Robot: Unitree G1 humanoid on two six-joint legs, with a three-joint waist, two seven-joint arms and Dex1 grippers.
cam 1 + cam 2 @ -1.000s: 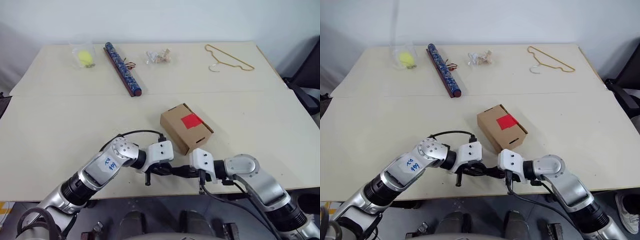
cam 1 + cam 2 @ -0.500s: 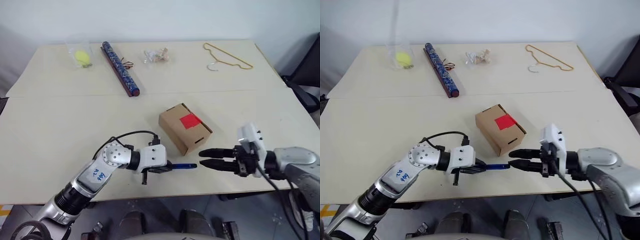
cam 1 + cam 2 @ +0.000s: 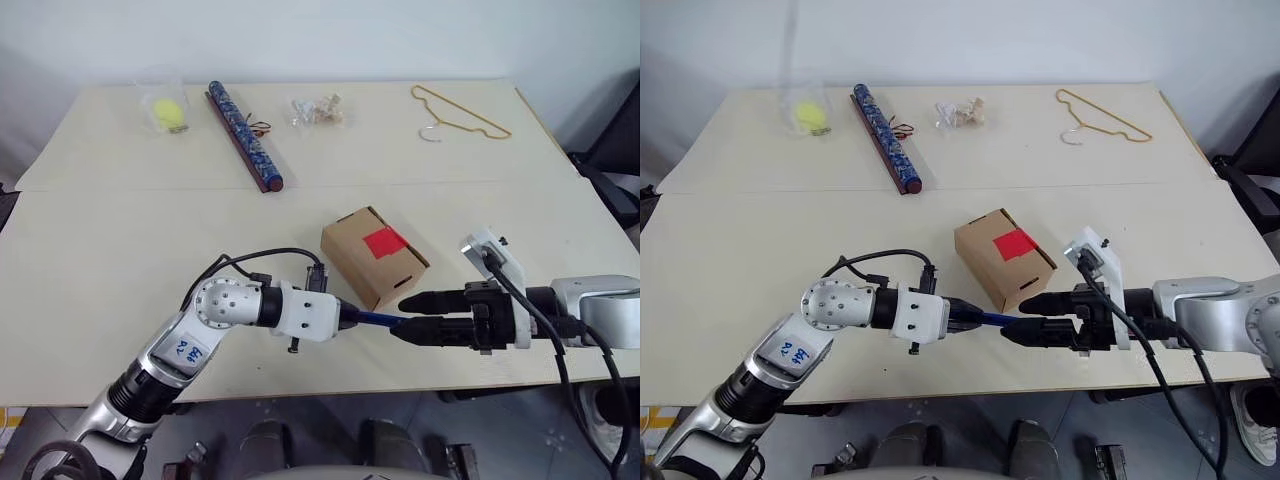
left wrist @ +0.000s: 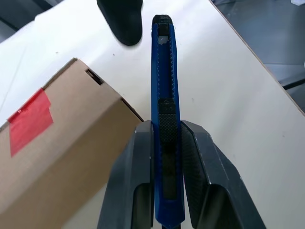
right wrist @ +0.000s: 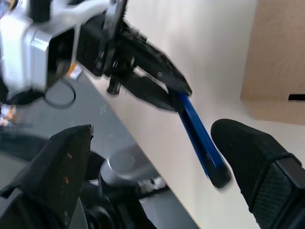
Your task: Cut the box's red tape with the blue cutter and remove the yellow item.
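My left gripper is covering the blue cutter's blade end (image 4: 169, 215), so my right gripper should grab the cutter's black end (image 4: 162, 23) and free the blade for the red tape.
The brown box (image 3: 372, 262) sits mid-table with the red tape (image 3: 384, 241) on its top. My left gripper (image 4: 165, 125) is shut on the blue cutter (image 4: 164, 81), which points right, just in front of the box's near corner. My right gripper (image 3: 398, 320) faces it from the right, open, and its two black fingers (image 5: 252, 160) are spread on either side of the cutter's tip (image 5: 202, 145) without touching it.
Along the table's far edge lie a clear bag with a yellow-green ball (image 3: 166, 112), a long dark patterned tube (image 3: 244, 135), a small bag of bits (image 3: 318, 110) and a thin yellow wire hanger (image 3: 458, 115). The table's front edge (image 3: 330, 385) runs just below both grippers.
My right gripper let go of the cutter, opened wide, rolled and drew back to the right. My left gripper lifted the cutter a little and turned it.
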